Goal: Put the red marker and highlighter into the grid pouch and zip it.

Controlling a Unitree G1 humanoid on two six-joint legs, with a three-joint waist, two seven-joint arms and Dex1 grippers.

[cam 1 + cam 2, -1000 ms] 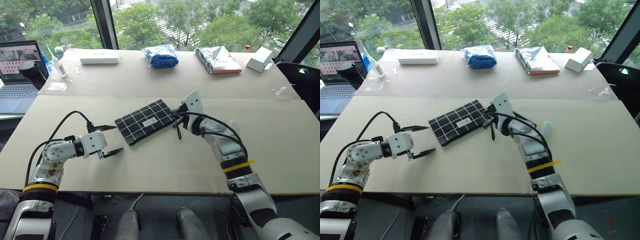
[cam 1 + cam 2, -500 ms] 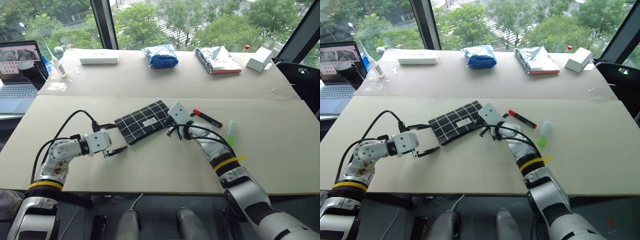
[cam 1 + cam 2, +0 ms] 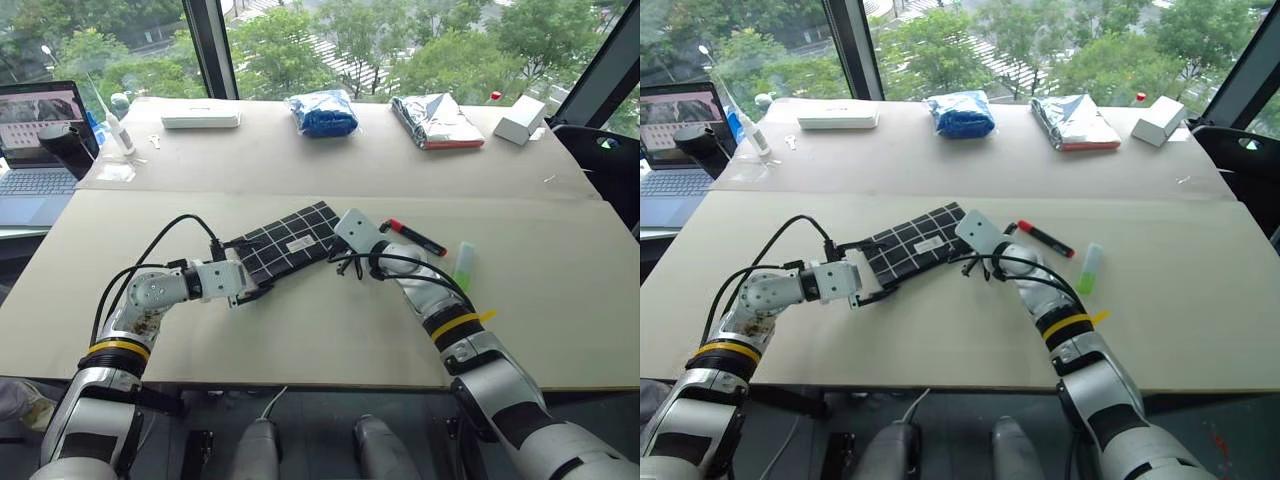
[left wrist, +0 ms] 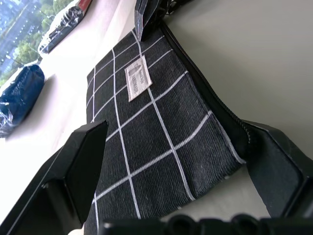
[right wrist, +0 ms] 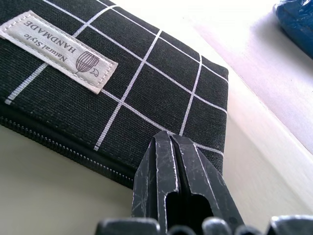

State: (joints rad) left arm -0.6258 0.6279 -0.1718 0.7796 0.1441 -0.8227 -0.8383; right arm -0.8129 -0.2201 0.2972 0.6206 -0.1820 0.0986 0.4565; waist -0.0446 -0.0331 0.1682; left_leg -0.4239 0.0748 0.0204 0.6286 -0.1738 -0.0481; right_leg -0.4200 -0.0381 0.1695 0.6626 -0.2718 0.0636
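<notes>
My right gripper's shut tips rest on the grid pouch's cloth (image 5: 144, 134) above the zipper, so next my right gripper backs off, opens and takes the pull cord.
The grid pouch (image 3: 292, 238) lies flat on the table, label up, its zipper along the near edge. My left gripper (image 3: 252, 268) is open, and its fingers (image 4: 85, 156) stand either side of the pouch's (image 4: 156, 122) left end. At the right end my right gripper (image 3: 338, 252) is shut, its tips (image 5: 172, 147) resting at the zipper-side corner of the pouch (image 5: 146, 83), with the black pull cord (image 3: 345, 266) dangling below. The red marker (image 3: 417, 237) lies just right of that gripper. The highlighter (image 3: 463, 265) is a little further right.
Along the far table stand a white box (image 3: 200, 119), a blue bag (image 3: 322, 112), a silver packet (image 3: 435, 120) and a small white box (image 3: 518, 118). A laptop (image 3: 35, 150) and a bottle (image 3: 118, 130) are at the far left. The near table edge runs below both arms.
My left gripper has moved right and now straddles the pouch's left end. The right arm rolled and sank a little, uncovering the marker and highlighter behind it.
</notes>
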